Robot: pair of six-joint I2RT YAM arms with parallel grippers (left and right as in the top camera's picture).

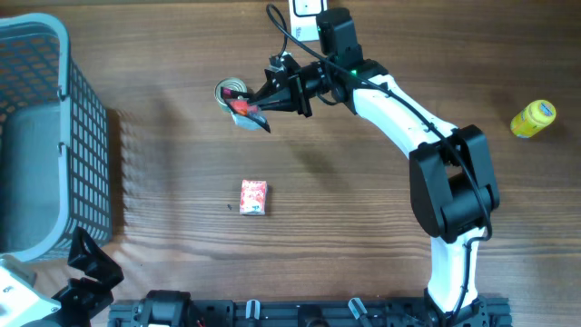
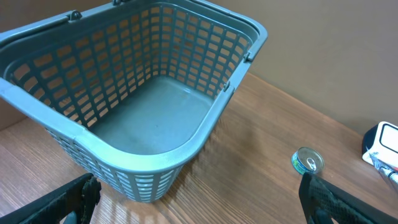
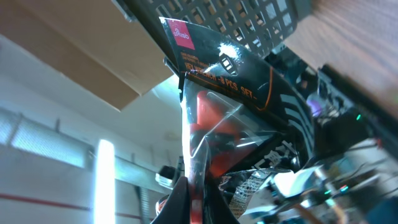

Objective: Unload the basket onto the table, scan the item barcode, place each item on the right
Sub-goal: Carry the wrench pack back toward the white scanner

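Observation:
The packet is in my right gripper next to the can (image 1: 246, 113), off to the side of the white device (image 1: 307, 22). I should pull back and bring the packet in front of that device.
My right gripper (image 1: 263, 102) is shut on a glossy black and red packet (image 1: 247, 111), held above the table at the back centre, next to a small round can (image 1: 231, 91). The right wrist view looks sideways across the table, towards the basket: the packet (image 3: 230, 81) sticks out from between the shut fingertips (image 3: 193, 199), with orange print on its black part. I cannot make out a barcode on it. A white device (image 1: 309, 7) sits at the table's far edge behind the arm. My left gripper (image 1: 86, 272) rests open at the front left, nothing between its fingers (image 2: 68, 202).
A grey mesh basket (image 1: 36, 136) stands at the left; its rim (image 2: 155, 158) fills the left wrist view. A small red box (image 1: 253, 197) lies mid-table. A yellow bottle (image 1: 533, 118) lies at the far right. The can (image 2: 308, 160) and white device (image 2: 382, 146) show right of the basket.

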